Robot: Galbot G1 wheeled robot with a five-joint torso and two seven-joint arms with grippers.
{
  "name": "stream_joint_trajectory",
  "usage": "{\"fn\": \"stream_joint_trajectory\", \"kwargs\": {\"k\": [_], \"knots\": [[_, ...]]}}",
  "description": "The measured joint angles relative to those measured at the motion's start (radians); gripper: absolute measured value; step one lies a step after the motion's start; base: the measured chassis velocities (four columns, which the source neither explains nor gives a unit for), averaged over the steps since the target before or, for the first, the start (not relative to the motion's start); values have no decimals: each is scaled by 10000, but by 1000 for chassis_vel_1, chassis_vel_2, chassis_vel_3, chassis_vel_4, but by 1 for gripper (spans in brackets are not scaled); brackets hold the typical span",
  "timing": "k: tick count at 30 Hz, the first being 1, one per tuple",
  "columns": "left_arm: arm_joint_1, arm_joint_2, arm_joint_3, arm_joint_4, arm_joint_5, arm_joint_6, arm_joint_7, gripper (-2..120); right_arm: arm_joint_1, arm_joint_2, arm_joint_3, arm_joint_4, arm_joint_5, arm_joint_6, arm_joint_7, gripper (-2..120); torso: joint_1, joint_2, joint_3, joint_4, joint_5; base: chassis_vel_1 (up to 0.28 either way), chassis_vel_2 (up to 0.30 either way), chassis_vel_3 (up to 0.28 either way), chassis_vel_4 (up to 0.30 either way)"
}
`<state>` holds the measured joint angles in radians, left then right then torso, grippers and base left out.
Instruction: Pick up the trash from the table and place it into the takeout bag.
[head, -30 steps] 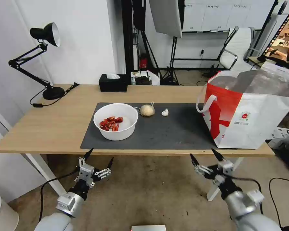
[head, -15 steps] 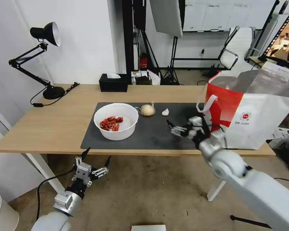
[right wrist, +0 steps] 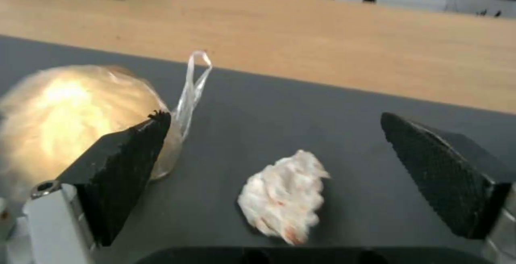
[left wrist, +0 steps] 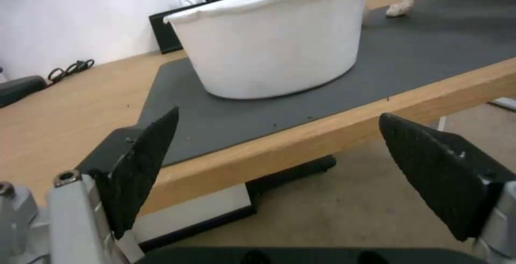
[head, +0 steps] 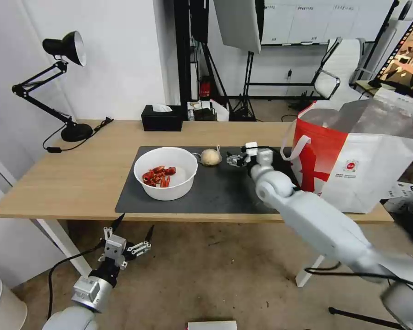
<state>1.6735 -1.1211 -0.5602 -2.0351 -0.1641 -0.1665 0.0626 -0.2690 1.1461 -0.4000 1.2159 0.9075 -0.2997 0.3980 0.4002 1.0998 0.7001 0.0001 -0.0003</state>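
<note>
The crumpled white tissue shows loose folds and a ragged edge, so I expect it to squash thin and flare out past my fingers when I lift it.
On the table (head: 78,178), a dark grey mat (head: 225,192) carries the trash. A white bowl (head: 165,173) with red pieces sits on the mat's left part, and its side (left wrist: 274,42) faces the left wrist camera. Beside it lies a tied clear bag with a beige lump (head: 210,157) (right wrist: 70,115). My right gripper (head: 234,160) (right wrist: 274,115) is open just over the mat, its fingers on either side of the crumpled white tissue (right wrist: 282,197) without touching it. The red-and-white takeout bag (head: 353,156) stands open at the right end. My left gripper (head: 126,236) (left wrist: 278,117) hangs open below the table's front edge.
A black tissue box (head: 161,118) sits at the table's back edge. A black desk lamp (head: 64,50) stands at the back left with its cable on the wood. Light stands and an office chair (head: 339,68) are behind the table.
My right arm has swung in from the table's front edge, sinking slightly, and reached across the mat to the tissue. My left gripper has sunk slightly lower.
</note>
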Motion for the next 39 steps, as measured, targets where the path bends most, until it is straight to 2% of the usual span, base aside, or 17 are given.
{"fn": "stream_joint_trajectory", "kwargs": {"k": [9,20,22,24,28,29,32,33,39], "knots": [[279,-135,-190,-21,51,-137,9,100,-53,634,52,-751,-384,-263,250,100,-2,1,-1,-2,3,0,0,0,0],[368,-295,-193,-24,100,-211,35,100,-60,698,104,-979,-431,-318,238,96,-2,1,-1,-2,3,0,0,0,0],[398,-303,-215,-28,103,-244,42,100,-124,689,142,-952,-399,-318,248,86,-2,1,-2,-2,3,0,0,0,0],[402,-303,-223,-28,103,-257,42,100,-157,677,160,-917,-384,-318,250,82,-2,2,-2,-1,4,0,0,0,0],[402,-311,-217,-22,104,-280,44,100,-331,568,213,-722,-291,-300,311,62,-3,2,-3,0,4,0,0,0,0],[402,-311,-217,-22,104,-280,44,100,-331,568,213,-722,-291,-300,311,62,-3,2,-3,0,4,0,0,0,0],[378,-312,-161,-8,107,-286,49,100,-479,496,292,-540,-171,-263,378,47,-3,2,-3,2,4,0,0,0,0],[378,-312,-161,-8,107,-286,49,100,-479,496,292,-540,-171,-263,378,47,-3,2,-3,2,4,0,0,0,0],[361,-287,-132,6,109,-290,52,100,-679,298,512,-193,-62,-38,348,24,-2,1,0,-4,4,0,0,0,0]]}}
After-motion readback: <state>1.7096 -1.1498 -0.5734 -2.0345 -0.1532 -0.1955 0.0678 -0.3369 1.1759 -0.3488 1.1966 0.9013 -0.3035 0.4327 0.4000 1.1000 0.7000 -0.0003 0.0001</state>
